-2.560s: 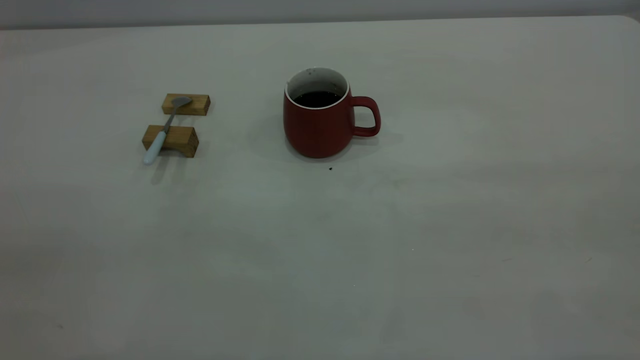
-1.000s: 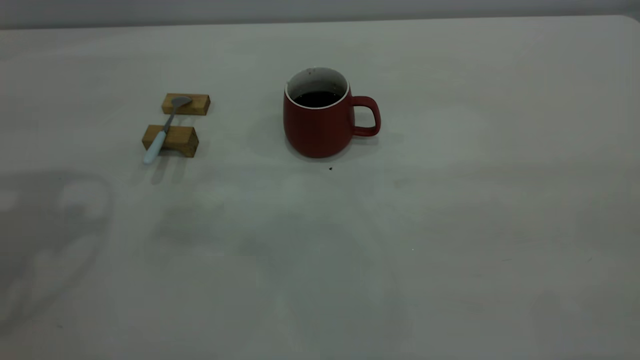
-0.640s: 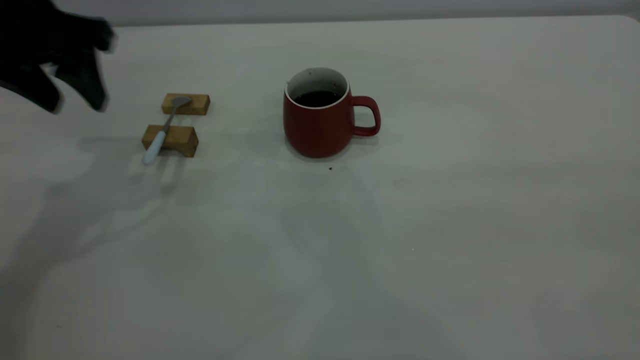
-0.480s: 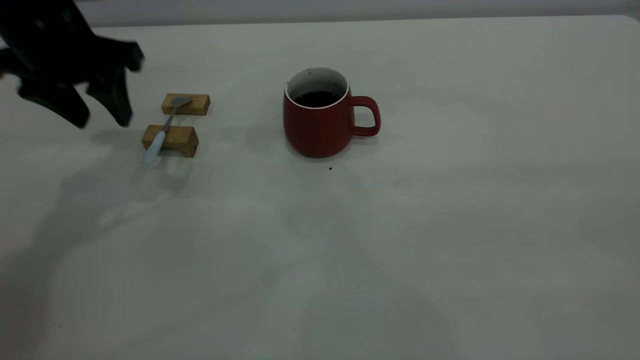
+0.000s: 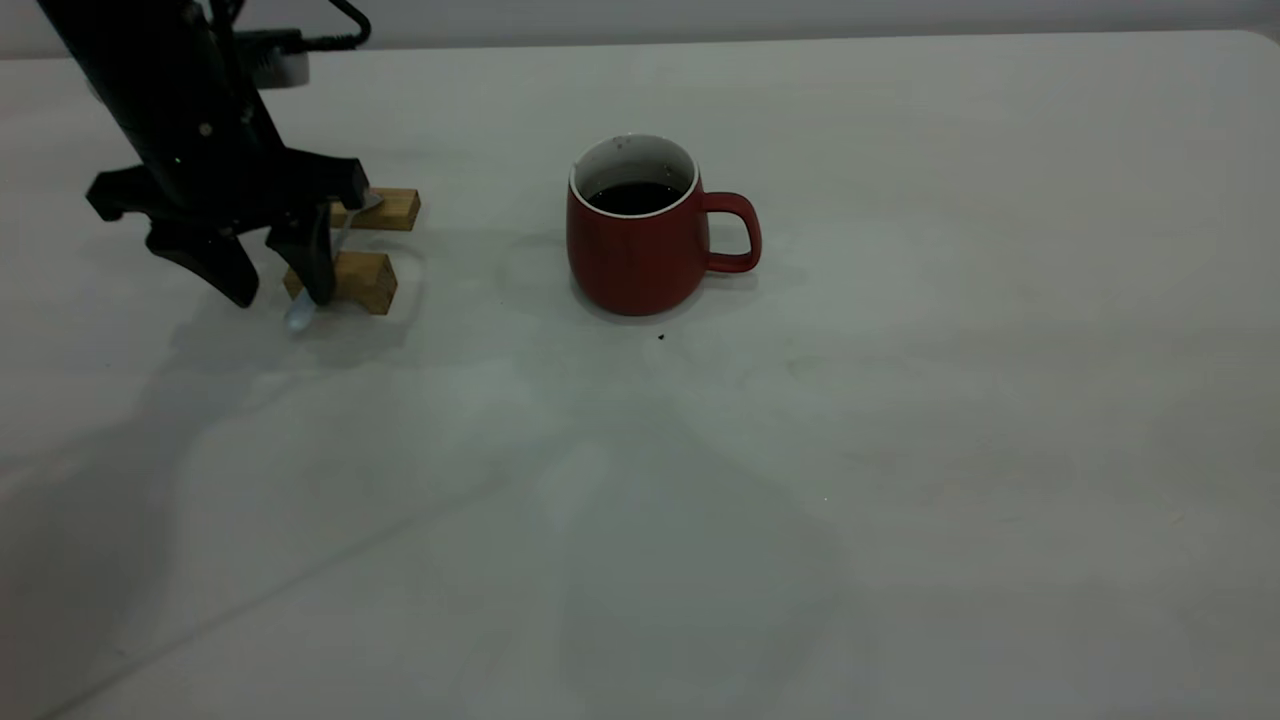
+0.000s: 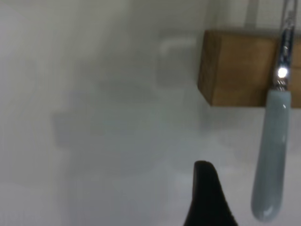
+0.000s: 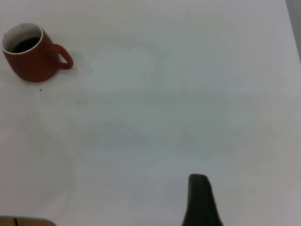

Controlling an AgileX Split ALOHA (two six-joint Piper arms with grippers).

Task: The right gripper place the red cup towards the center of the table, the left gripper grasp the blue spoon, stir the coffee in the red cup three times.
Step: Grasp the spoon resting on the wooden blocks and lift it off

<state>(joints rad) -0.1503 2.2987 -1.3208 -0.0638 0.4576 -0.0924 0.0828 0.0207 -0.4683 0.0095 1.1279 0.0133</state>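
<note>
My left gripper should next grasp the blue spoon, which is long enough to span both wooden blocks (image 5: pixel 363 277), so its handle will lean out over the red cup's rim once I put it in the cup and let go.
The red cup (image 5: pixel 640 255) stands upright near the table's (image 5: pixel 900 450) middle, handle to the right, with dark coffee (image 5: pixel 632 197) inside. The right wrist view shows the red cup (image 7: pixel 30 59) far off. The blue spoon (image 5: pixel 298 318) lies across two wooden blocks, its pale handle (image 6: pixel 273 160) overhanging the nearer block (image 6: pixel 235 68). My left gripper (image 5: pixel 280 297) is open, fingers pointing down and low at the handle end. One finger covers part of the handle. My right gripper is outside the exterior view; one of its fingers (image 7: pixel 200 202) shows over bare table, nothing beside it.
Two small wooden blocks, the far one (image 5: pixel 388 209) and the near one (image 5: pixel 362 282), carry the spoon left of the cup. A small dark speck (image 5: pixel 660 337) lies just in front of the cup. The table's right edge (image 7: pixel 292 28) shows in the right wrist view.
The left arm came in from the upper left and dropped down to the spoon's handle end. The cup, spoon and blocks have not moved.
</note>
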